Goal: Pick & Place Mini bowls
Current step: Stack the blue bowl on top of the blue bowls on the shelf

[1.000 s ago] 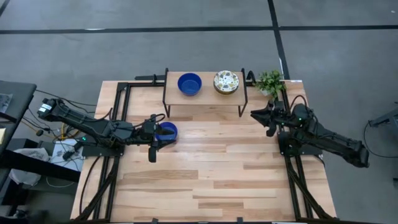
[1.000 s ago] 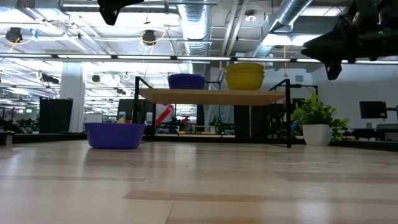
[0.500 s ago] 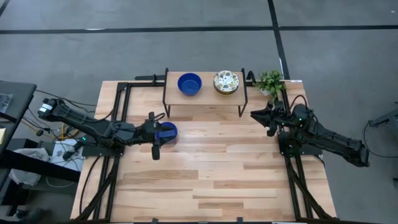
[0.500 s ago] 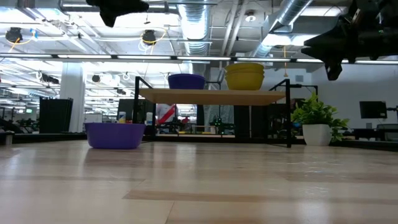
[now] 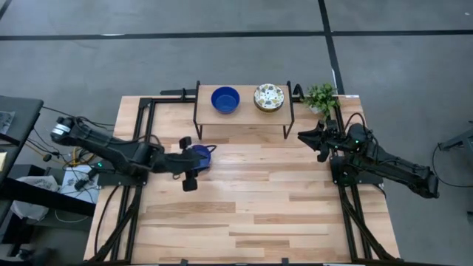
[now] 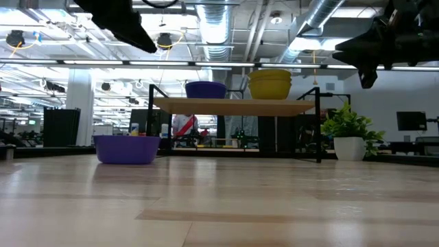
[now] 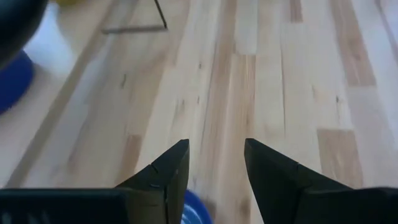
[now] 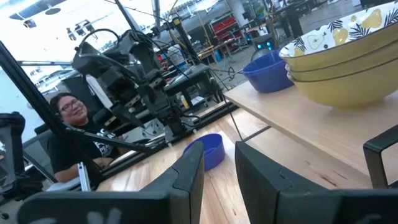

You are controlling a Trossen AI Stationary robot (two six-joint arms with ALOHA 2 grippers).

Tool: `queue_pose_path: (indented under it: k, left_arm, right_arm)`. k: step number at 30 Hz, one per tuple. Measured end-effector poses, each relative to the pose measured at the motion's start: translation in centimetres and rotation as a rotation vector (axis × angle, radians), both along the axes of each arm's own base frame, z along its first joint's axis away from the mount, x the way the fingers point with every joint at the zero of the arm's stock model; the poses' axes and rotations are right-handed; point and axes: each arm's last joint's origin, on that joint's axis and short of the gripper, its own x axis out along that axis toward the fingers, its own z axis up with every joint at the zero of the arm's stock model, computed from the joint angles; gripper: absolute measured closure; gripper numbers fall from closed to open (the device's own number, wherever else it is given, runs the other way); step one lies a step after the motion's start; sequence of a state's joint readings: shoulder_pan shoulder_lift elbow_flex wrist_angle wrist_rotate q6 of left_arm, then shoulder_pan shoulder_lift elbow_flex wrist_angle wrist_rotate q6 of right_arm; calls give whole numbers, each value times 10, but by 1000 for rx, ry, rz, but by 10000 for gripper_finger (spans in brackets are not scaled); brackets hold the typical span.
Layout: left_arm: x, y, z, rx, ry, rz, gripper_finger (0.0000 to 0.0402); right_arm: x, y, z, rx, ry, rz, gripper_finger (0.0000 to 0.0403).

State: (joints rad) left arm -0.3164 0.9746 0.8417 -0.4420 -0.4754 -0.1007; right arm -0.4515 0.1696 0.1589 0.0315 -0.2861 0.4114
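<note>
The upright blue table bowl's rim point(image 6: 120, 136) is free below my open fingers, so my left gripper goes on down until its fingers are on both sides of that rim point(image 7: 200, 205) before it closes.
One blue mini bowl point(image 5: 205, 151) sits on its base on the table near the left side, also in the low view point(image 6: 127, 149). A second blue bowl point(image 5: 225, 100) and a stack of patterned bowls point(image 5: 269, 97), yellow outside point(image 6: 269, 84), stand on the wooden shelf point(image 5: 244, 117). My left gripper point(image 5: 194, 164) hovers well above the table bowl, slanting down and open point(image 7: 216, 146), with nothing between its fingers. The bowl's rim point(image 7: 194, 209) shows below them. My right gripper point(image 5: 313, 137) waits level and open point(image 8: 219, 167) beside the shelf's right end.
A potted plant point(image 5: 321, 96) stands at the far right corner beside the shelf. The shelf's black legs point(image 6: 319, 127) reach down to the table. Bare wood stretches over the middle and near half point(image 5: 251, 214). A person point(image 8: 68, 121) sits beyond the table's left side.
My left gripper has tipped from about level to slanting downward and shifted a little toward the table's right edge, now over the table bowl. The bowl has stayed put.
</note>
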Motion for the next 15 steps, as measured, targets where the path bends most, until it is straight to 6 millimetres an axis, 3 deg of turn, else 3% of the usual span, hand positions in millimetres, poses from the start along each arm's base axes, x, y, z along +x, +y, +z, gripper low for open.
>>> queue_pose_path:
  k: [5, 10, 15]
  left_arm:
    - [6, 8, 4, -120, 138, -44, 247]
    - [9, 17, -11, -262, 311, -50, 247]
    - [17, 24, -23, -282, 386, -1, 247]
  right_arm:
    - [0, 0, 0, 0, 0, 1, 321]
    - [0, 0, 0, 0, 0, 1, 321]
    - [0, 0, 0, 0, 0, 1, 321]
